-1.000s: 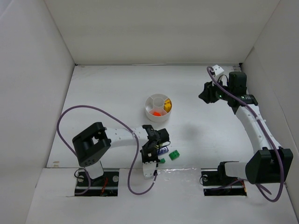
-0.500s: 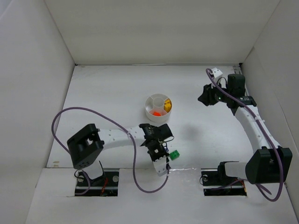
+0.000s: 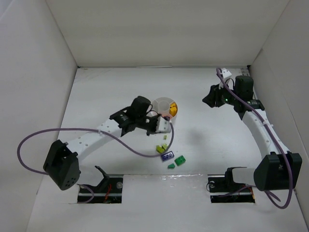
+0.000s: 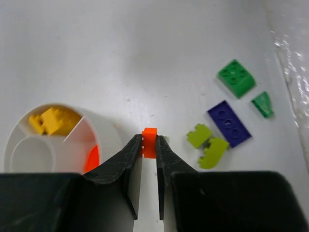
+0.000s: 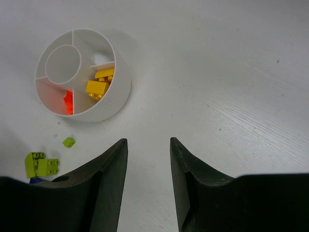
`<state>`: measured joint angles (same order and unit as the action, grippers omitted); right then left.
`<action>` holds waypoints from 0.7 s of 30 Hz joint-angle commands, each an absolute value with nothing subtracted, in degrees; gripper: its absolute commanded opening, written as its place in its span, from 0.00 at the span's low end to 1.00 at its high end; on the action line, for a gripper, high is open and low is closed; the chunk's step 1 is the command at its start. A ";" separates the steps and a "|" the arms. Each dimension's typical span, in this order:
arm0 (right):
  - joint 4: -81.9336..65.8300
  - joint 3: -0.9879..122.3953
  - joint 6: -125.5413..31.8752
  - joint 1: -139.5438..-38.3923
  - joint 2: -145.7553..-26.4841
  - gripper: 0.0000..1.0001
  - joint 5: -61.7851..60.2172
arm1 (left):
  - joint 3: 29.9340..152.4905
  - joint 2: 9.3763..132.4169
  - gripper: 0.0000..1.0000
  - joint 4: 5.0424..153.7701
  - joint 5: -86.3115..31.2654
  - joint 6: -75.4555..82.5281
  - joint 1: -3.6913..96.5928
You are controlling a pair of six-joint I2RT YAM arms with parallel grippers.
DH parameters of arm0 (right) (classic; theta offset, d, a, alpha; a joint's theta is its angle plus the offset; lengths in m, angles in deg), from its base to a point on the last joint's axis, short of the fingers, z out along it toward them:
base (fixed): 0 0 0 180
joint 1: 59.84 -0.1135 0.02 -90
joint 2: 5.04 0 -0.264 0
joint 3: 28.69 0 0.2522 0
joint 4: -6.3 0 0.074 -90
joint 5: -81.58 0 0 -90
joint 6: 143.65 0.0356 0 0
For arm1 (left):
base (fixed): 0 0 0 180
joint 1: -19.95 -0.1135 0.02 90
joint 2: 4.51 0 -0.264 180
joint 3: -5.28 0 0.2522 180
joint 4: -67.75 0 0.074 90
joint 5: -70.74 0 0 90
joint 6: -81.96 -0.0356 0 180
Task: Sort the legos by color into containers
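Observation:
I can see room beside the orange lego in the dish point(image 5: 68, 102), so I should keep my left gripper moving over the dish's near rim and let go of the tiny orange lego in that wedge point(image 3: 165, 116).
My left gripper point(image 3: 157, 123) point(image 4: 149, 138) is shut on a tiny orange lego point(image 4: 149, 143), held just beside the near rim of the round white dish point(image 3: 155, 104) point(image 4: 110, 137) point(image 5: 121, 83). The dish holds yellow legos point(image 4: 50, 120) point(image 5: 99, 86) in one wedge and an orange one point(image 4: 91, 158) point(image 5: 68, 102) in another. On the table lie a green lego point(image 4: 236, 78) point(image 3: 180, 161), a small green wedge point(image 4: 263, 104), a purple lego point(image 4: 229, 123) point(image 3: 167, 155) and two lime legos point(image 4: 199, 135) point(image 3: 161, 148). My right gripper point(image 3: 208, 99) point(image 5: 148, 141) is open and empty, off to the right of the dish.
A tiny lime piece point(image 5: 69, 141) point(image 3: 165, 137) lies between the dish and the pile. White walls enclose the table on three sides. The left arm's purple cable point(image 3: 120, 137) loops over the table. Crinkled clear tape point(image 3: 188, 176) runs along the front edge.
My left arm has swung from the pile near the front edge up to the dish, with the orange lego between its fingers. The right arm has barely moved.

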<state>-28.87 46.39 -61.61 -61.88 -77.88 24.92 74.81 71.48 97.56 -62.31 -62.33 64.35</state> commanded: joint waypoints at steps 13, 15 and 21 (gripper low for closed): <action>-23.36 48.00 -56.90 -62.13 -78.52 0.50 24.27 | 82.05 80.20 0.04 80.54 -60.05 -41.61 53.96; -23.36 48.00 -56.90 -62.13 -78.52 0.50 24.27 | 82.58 80.74 0.04 81.07 -60.04 -42.14 53.44; -23.36 48.00 -56.90 -62.13 -78.52 0.50 24.27 | 84.26 84.34 0.04 81.60 -60.04 -42.14 52.91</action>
<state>-26.24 46.41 -57.66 -62.17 -78.69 24.44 81.67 83.67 82.94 -59.51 -42.22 53.53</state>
